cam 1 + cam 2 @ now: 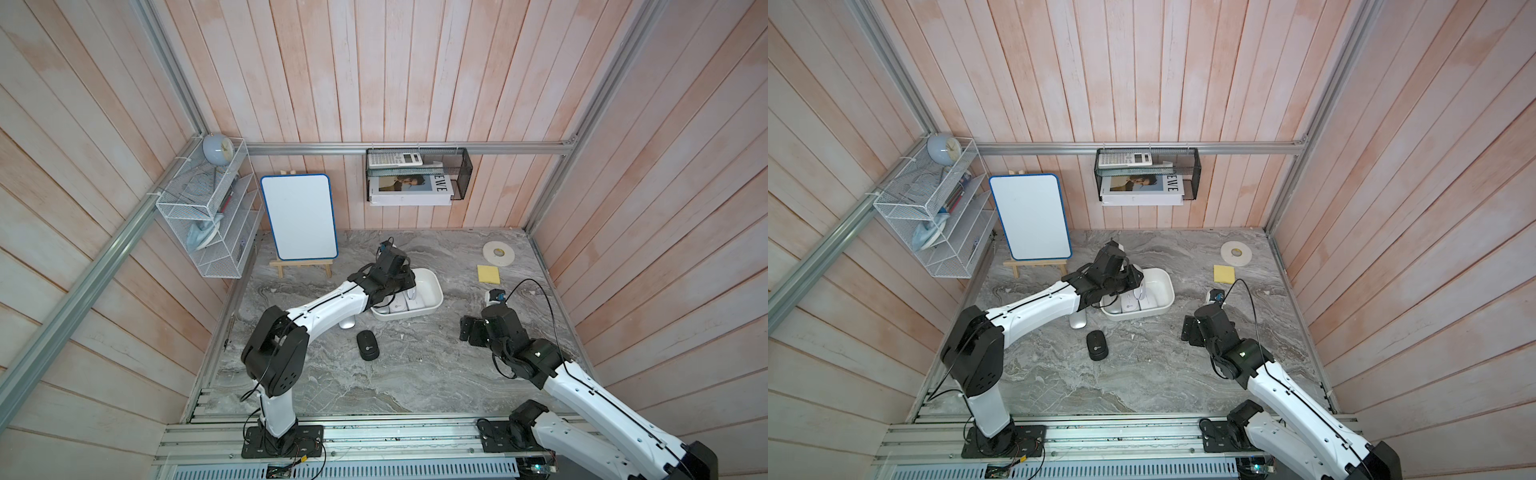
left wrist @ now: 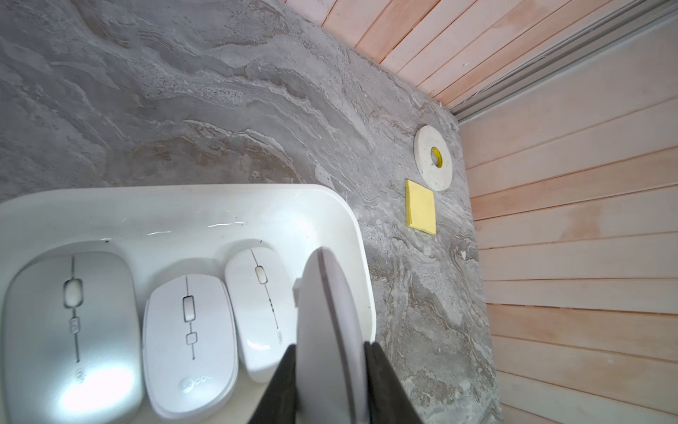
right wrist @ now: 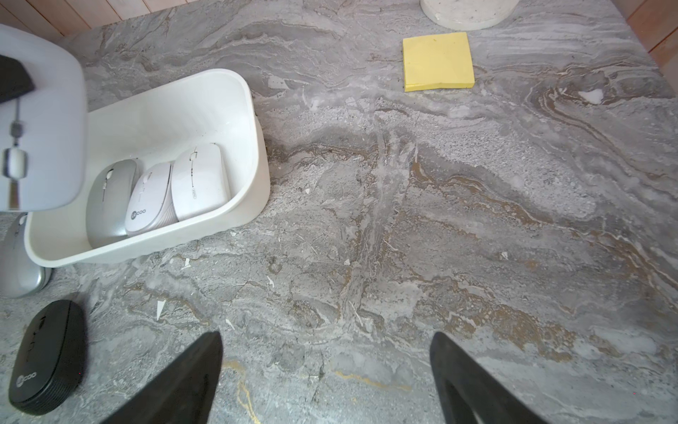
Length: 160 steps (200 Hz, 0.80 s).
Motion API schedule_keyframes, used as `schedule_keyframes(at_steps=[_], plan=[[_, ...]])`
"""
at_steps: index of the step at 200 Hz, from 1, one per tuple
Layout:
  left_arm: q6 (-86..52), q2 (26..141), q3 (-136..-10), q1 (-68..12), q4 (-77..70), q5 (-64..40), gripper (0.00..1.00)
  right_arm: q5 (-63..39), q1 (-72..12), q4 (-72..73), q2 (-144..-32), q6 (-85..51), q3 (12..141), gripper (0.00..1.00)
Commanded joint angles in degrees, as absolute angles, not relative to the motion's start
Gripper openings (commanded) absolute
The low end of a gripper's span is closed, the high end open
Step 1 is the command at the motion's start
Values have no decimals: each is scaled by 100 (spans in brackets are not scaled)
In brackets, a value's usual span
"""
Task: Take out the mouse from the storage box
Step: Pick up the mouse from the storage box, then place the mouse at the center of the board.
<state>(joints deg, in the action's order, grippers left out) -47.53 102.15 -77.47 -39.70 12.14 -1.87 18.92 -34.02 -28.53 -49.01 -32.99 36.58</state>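
The held mouse is above the rim of the storage box, so my left gripper goes on to the free spot beside the black mouse and lets go there.
The white storage box sits mid-table. My left gripper hangs over its right end, shut on a white mouse held on edge; the right wrist view shows this mouse lifted above the box rim. Three mice lie side by side in the box: a silver one and two white ones. A black mouse and a silver mouse lie on the table in front of the box. My right gripper is open over bare table right of the box, holding nothing.
A yellow sticky-note pad and a white tape roll lie at the back right. A whiteboard on an easel stands at the back left beside a white wire shelf. A black mesh basket hangs on the back wall.
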Motion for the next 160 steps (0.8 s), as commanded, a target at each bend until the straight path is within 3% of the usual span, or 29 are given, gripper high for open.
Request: schedule_keyframes(at_steps=[1, 71, 160], plan=[[-4476, 9827, -7251, -3964, 887, -551, 13, 1752, -3374, -2910, -4966, -3366, 3850, 92], [-4708, 8911, -5528, -4296, -165, -1003, 13, 1483, -3372, -2769, -5101, -3436, 3805, 92], [-5211, 8953, -4257, -4992, -1291, -993, 12, 1192, -3367, -2699, -5360, -3472, 3861, 92]])
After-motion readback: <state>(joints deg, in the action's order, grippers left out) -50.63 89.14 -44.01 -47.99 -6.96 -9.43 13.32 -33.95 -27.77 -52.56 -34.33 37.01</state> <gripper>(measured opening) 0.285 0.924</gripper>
